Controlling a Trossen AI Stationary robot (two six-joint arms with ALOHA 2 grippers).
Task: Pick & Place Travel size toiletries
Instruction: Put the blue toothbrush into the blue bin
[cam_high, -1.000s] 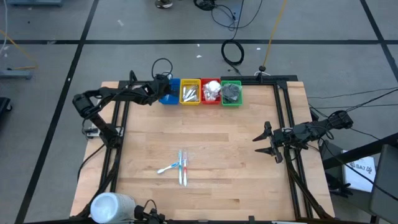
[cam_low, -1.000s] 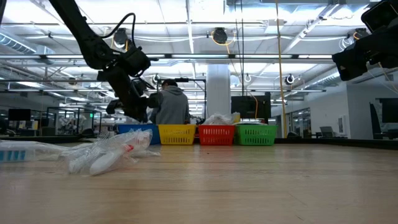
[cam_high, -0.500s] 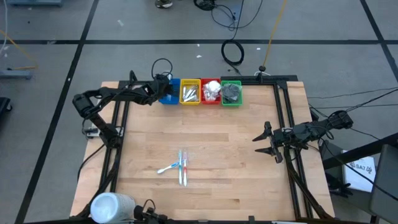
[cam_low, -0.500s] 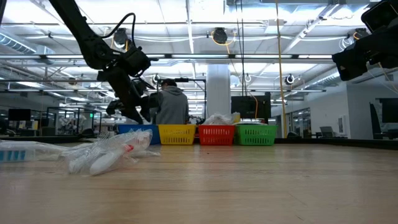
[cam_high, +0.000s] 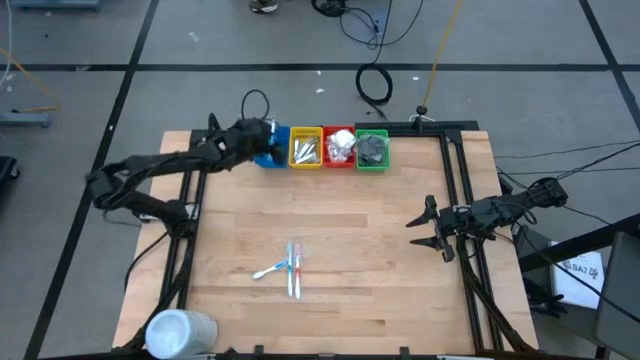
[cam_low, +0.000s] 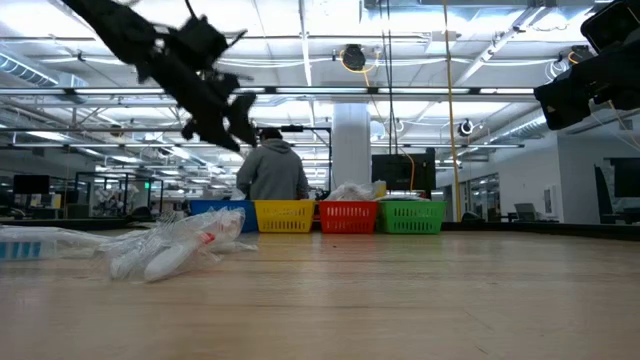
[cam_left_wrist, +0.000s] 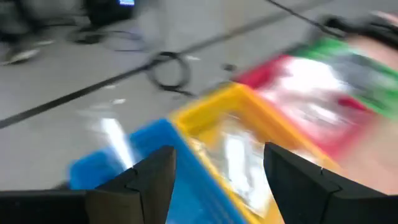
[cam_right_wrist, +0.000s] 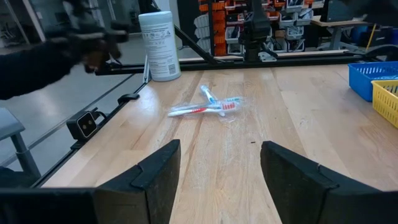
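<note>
The slanted blue stick's pale end is clear of the other sticks. I should keep my left gripper moving toward that end until its fingers close there.
Clear-wrapped blue and red sticks lie loose on the wooden table toward its near side, also in the low view and the right wrist view. My left gripper hangs open above the blue bin at the far edge, nothing between its fingers. A pale stick lies in that blue bin. The yellow bin holds silver tubes, the red bin white packets, the green bin dark discs. My right gripper waits open at the table's right side.
A large white cylinder stands at the near left corner. The four bins sit in a row along the far edge. Dark frame rails run along the table's left and right sides. A person stands in the room beyond the bins.
My left gripper has opened over the blue bin and gone up, well clear of the bins' rims, while its arm has swung out toward the table's left. The sticks on the table and my right arm have kept still.
</note>
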